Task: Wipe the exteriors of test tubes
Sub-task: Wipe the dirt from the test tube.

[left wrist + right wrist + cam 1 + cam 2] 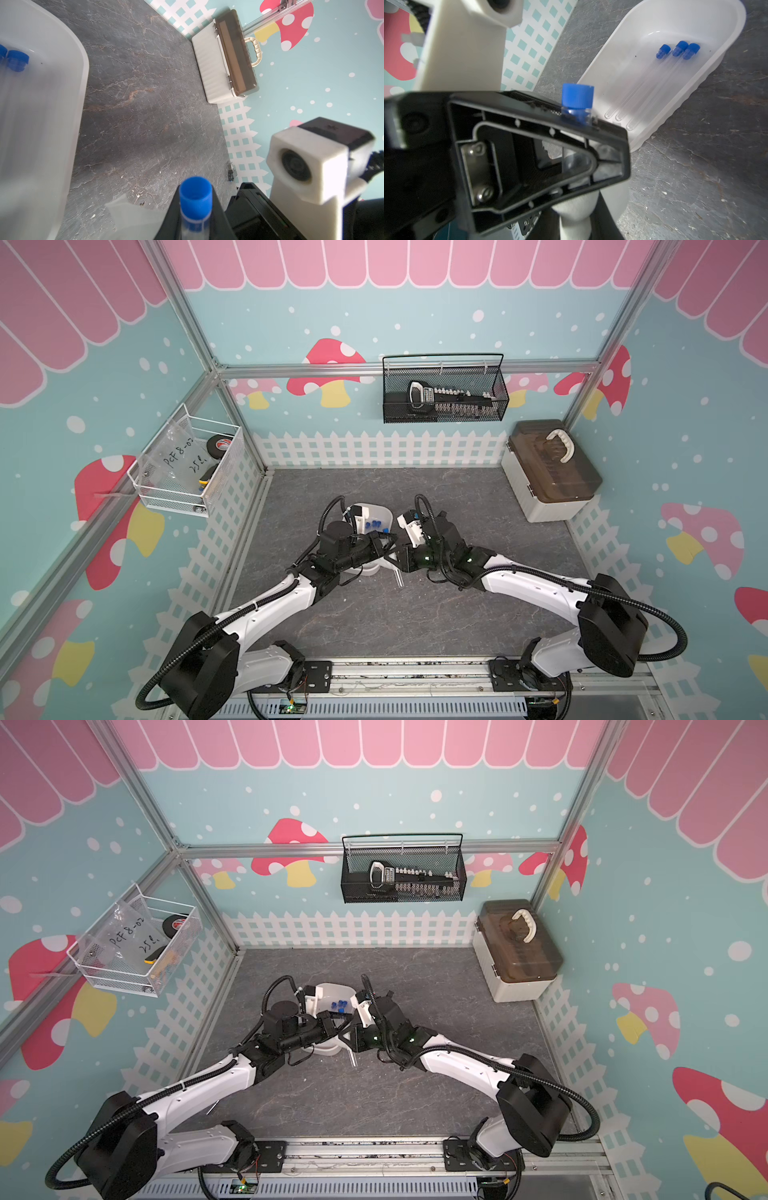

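Note:
I should wipe back down to the tube's clear end (pixel 400 582) with my right gripper, since the white cloth (pixel 577 206) is close below my left gripper on the test tube.
My left gripper (pixel 195 209) is shut on a clear test tube (pixel 195 220) just below its blue cap (pixel 195 196). In the right wrist view that cap (pixel 578 96) sticks up past the left gripper's black body. Beneath it, my right gripper (pixel 574 226) is shut on the white cloth (pixel 575 205), bunched round the tube's lower part. In both top views the grippers meet beside the white tray (pixel 385 515) (pixel 330 987), and the tube's clear end (pixel 399 578) (pixel 352 1057) pokes out below them. Three more capped test tubes (pixel 652 83) lie side by side in the tray (pixel 695 25).
A white box with a brown lid (pixel 548 472) stands at the back right of the grey table. A black mesh basket (pixel 444 393) hangs on the back wall and a white wire basket (pixel 187 464) on the left wall. The right wrist camera housing (pixel 307 162) is close to the left gripper.

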